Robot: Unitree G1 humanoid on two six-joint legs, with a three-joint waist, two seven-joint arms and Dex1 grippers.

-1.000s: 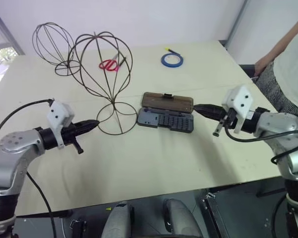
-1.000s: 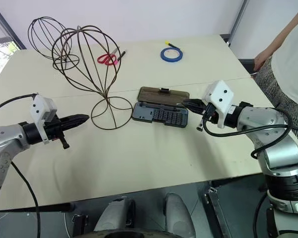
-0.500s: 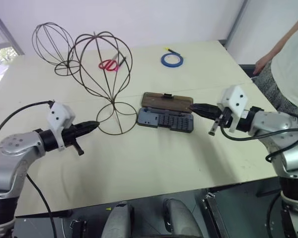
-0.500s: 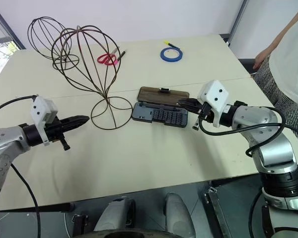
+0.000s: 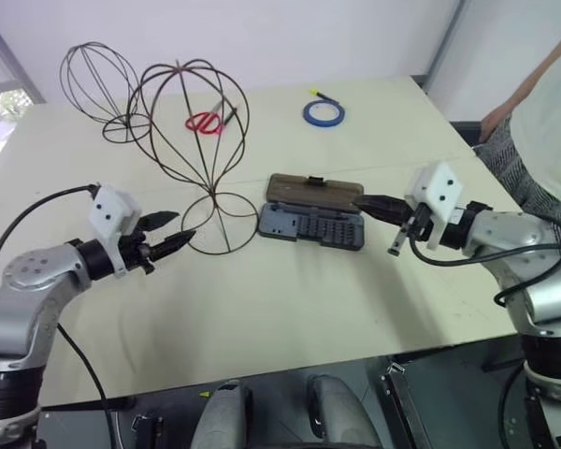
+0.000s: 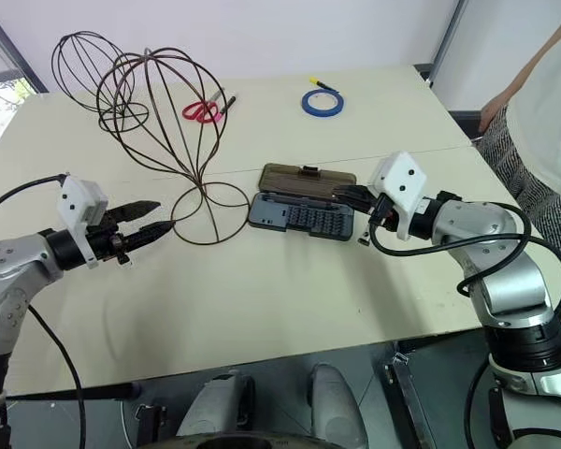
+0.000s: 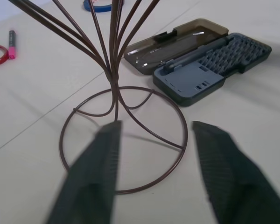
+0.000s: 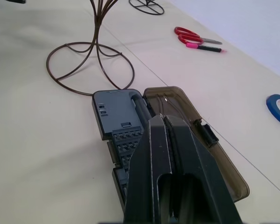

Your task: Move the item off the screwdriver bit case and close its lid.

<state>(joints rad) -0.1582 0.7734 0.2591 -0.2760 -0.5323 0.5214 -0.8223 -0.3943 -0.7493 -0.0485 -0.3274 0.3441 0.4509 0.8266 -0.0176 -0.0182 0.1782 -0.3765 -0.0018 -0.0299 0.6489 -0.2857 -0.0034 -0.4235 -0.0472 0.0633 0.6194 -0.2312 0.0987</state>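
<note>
I should keep moving my open left gripper up toward the wire cage's nearest wire (image 5: 160, 162) until it sits inside my fingers, as the wire cage (image 5: 206, 173) stands upright ahead of it.
The item (image 5: 211, 176), a tall dark wire cage on a stem, stands on its ring base on the table just left of the screwdriver bit case (image 5: 310, 226). The case's grey tray lies open, and its brown translucent lid (image 5: 314, 192) rests flat behind it. My left gripper (image 5: 181, 227) is open, level with the ring base and right at its left side; in the left wrist view the ring (image 7: 184, 133) lies between and just beyond the fingers (image 7: 93, 172). My right gripper (image 5: 361, 203) is shut and empty, with its tip at the right end of the case, over the tray (image 8: 113, 112) and lid (image 8: 177, 105).
A smaller round wire cage (image 5: 100, 79) stands at the back left, with red scissors (image 5: 204, 123) beside it. A blue tape roll (image 5: 323, 113) lies at the back. A person (image 5: 542, 122) stands past the table's right edge.
My left gripper's fingers have spread from shut to open beside the ring base. My right arm has moved a little to the left.
</note>
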